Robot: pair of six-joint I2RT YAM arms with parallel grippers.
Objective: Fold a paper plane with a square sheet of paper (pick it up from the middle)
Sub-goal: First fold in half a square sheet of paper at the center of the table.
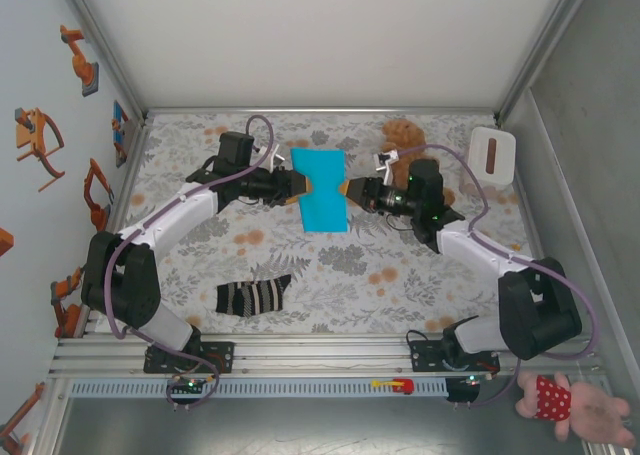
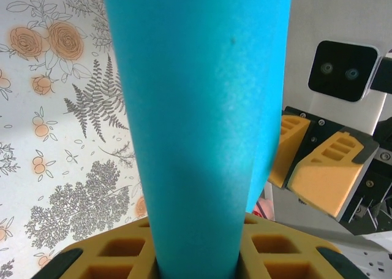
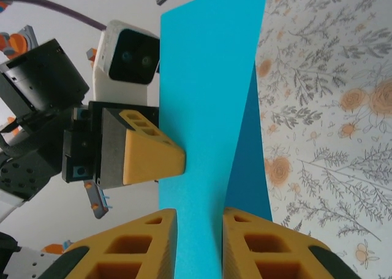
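Note:
The sheet's bend at the left gripper (image 2: 199,150) is curved in mid-air, so the robot's right gripper needs to lay the sheet down (image 1: 312,243) first, and then the left gripper will crease the bend.
The square sheet of paper (image 1: 323,189) is turquoise blue and hangs above the table middle, bent double into a tall narrow rectangle; no paper plane shape shows. My left gripper (image 1: 303,185) comes in from the left and is shut on the sheet's left side. In the left wrist view the paper (image 2: 202,107) rises as a curved blue band out of the left gripper (image 2: 199,245). My right gripper (image 1: 347,191) meets the sheet from the right. In the right wrist view the right gripper (image 3: 199,224) has its yellow fingers still a little apart, with the paper (image 3: 208,76) showing in the gap.
A black-and-white striped sock (image 1: 253,297) lies near the front left. A brown teddy bear (image 1: 403,135) sits at the back right, with a white box (image 1: 494,155) beside it. A pink plush toy (image 1: 570,403) lies beyond the front rail. Walls enclose three sides.

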